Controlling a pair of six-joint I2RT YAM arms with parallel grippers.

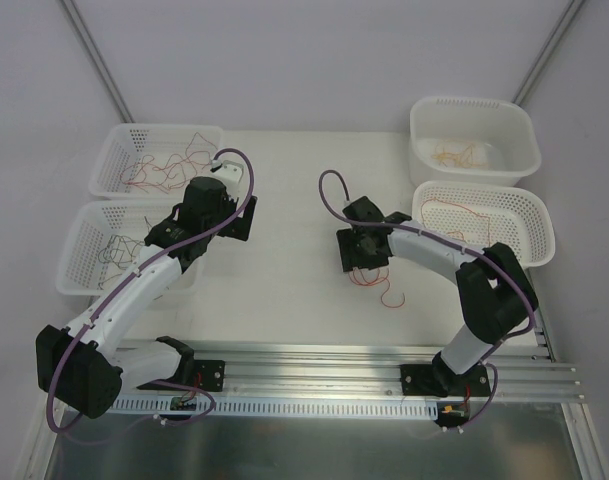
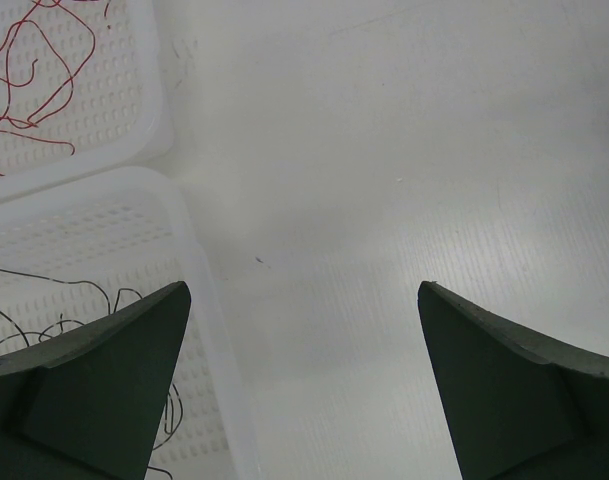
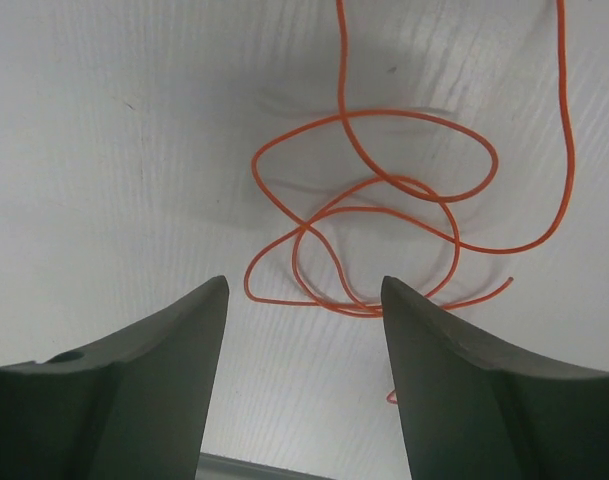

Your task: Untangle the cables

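The orange cable's nearest loop lines [image 3: 302,302] up with my right gripper's open fingers. I should go on down until they straddle the orange cable's crossed strands [image 3: 305,227], then close.
A loose orange cable [image 1: 386,286] lies in loops on the white table just in front of my right gripper [image 1: 362,258]. In the right wrist view the cable [image 3: 384,185] lies flat beyond the open, empty right gripper [image 3: 304,282], with its nearest loop just ahead of the fingertips. My left gripper [image 1: 224,222] is open and empty and hovers beside the lower left basket. In the left wrist view the left gripper [image 2: 304,287] is over bare table at that basket's rim [image 2: 199,270]. Thin black cables [image 2: 74,300] lie in that basket.
A far-left basket [image 1: 119,150] holds red cables [image 2: 29,75]. The lower left basket [image 1: 79,235] holds black ones. A solid white tub [image 1: 519,125] at the back right holds pale yellow cables [image 1: 459,154]. A basket [image 1: 539,215] below it holds orange cables [image 1: 464,215].
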